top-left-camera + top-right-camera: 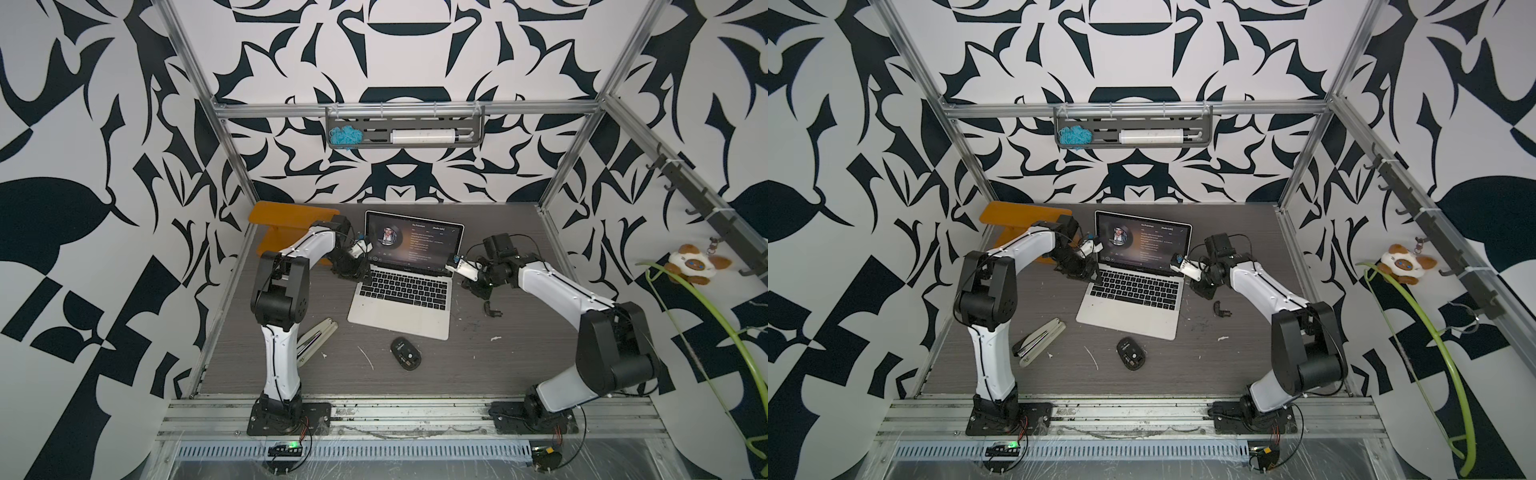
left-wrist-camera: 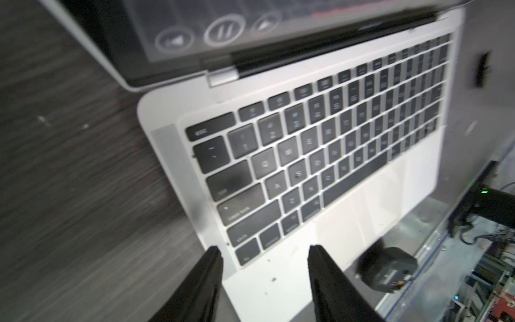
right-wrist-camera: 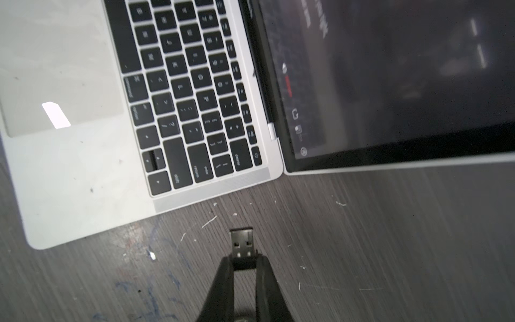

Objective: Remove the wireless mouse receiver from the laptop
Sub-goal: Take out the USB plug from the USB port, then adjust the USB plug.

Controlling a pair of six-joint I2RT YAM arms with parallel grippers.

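The receiver's metal end [image 3: 242,240] sticks out free, so the robot's right gripper keeps going toward the left gripper's open fingers [image 2: 264,273] and lets go once those fingers hold that end.
The laptop [image 1: 399,309] [image 1: 1129,313] is silver with black keys and stands open at mid table, its screen lit. The wireless mouse receiver [image 3: 242,242] is a tiny USB plug with a metal end and a black cap. My right gripper [image 3: 244,260] is shut on that cap and holds the plug just above the table. The plug is clear of the laptop's right edge [image 3: 211,192]. In a top view the right gripper [image 1: 469,286] sits just right of the keyboard. My left gripper [image 2: 264,251] hangs open and empty over the laptop's left front part [image 2: 273,284].
A black mouse [image 1: 406,352] [image 2: 387,271] lies belly-up in front of the laptop. A small dark L-shaped piece [image 1: 492,309] lies on the table right of the laptop. A stapler [image 1: 1038,340] sits front left, and an orange stand [image 1: 286,224] back left.
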